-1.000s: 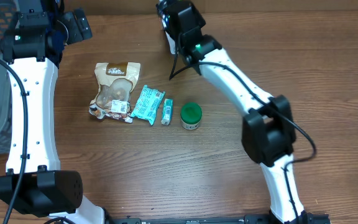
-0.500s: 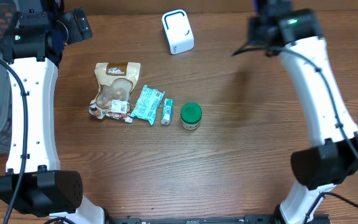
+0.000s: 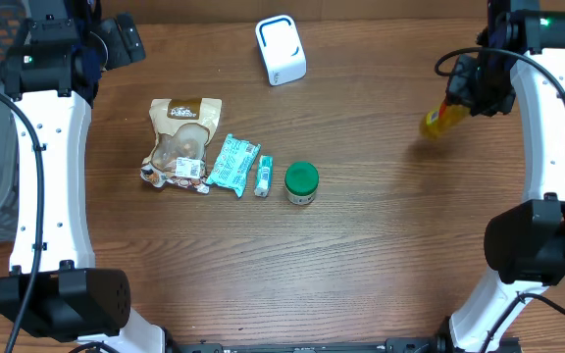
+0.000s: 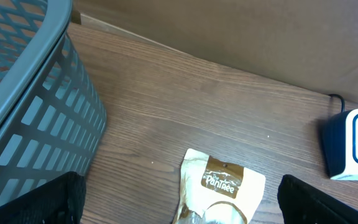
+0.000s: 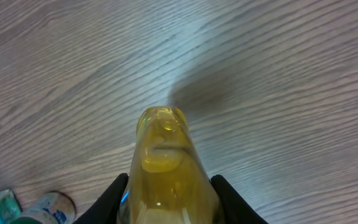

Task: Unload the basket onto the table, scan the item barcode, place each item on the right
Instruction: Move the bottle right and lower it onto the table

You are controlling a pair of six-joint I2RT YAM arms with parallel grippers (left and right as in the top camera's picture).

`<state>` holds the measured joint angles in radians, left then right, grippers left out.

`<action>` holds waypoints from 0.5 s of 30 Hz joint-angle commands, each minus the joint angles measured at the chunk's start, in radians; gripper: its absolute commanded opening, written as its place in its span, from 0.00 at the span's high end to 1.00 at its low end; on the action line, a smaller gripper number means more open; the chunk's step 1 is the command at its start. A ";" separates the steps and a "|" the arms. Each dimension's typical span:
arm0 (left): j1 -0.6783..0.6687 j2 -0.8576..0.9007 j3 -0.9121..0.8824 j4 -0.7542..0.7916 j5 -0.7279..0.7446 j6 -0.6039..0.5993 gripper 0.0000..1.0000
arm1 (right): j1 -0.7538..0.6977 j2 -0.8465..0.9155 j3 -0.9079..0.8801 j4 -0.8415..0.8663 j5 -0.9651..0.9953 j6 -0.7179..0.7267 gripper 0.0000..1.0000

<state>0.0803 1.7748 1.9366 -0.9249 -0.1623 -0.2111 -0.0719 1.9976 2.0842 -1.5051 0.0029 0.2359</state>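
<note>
The yellow item's base faces down above open wood, clear of the green-lidded jar. My right gripper keeps going down until the item's base touches down, then lets go.
My right gripper is shut on a yellow translucent item, held above the right side of the table. In the right wrist view the yellow item fills the space between both black fingers, and no barcode shows on it. The white and blue scanner stands at the table's far centre, well left of the held item. My left gripper hangs open at the far left, with the brown snack pouch below and between its fingers.
A row lies mid-table: the brown pouch, a teal packet, a small tube and a green-lidded jar. A grey mesh basket stands at the left edge. The scanner shows at the left wrist view's right edge.
The right arm has swung from the scanner at the far centre over to the right side, carrying the yellow item. The left arm and the items on the table have not moved.
</note>
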 commanded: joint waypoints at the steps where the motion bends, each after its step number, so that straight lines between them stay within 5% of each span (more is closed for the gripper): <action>1: 0.004 0.002 0.008 0.000 -0.013 -0.013 0.00 | 0.005 0.008 -0.012 0.003 -0.017 0.009 0.79; 15: 0.004 0.002 0.008 0.000 -0.013 -0.014 0.01 | 0.004 0.008 -0.261 0.168 0.079 0.084 0.75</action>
<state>0.0803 1.7748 1.9366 -0.9249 -0.1623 -0.2111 -0.0696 2.0075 1.8492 -1.3598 0.0357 0.2859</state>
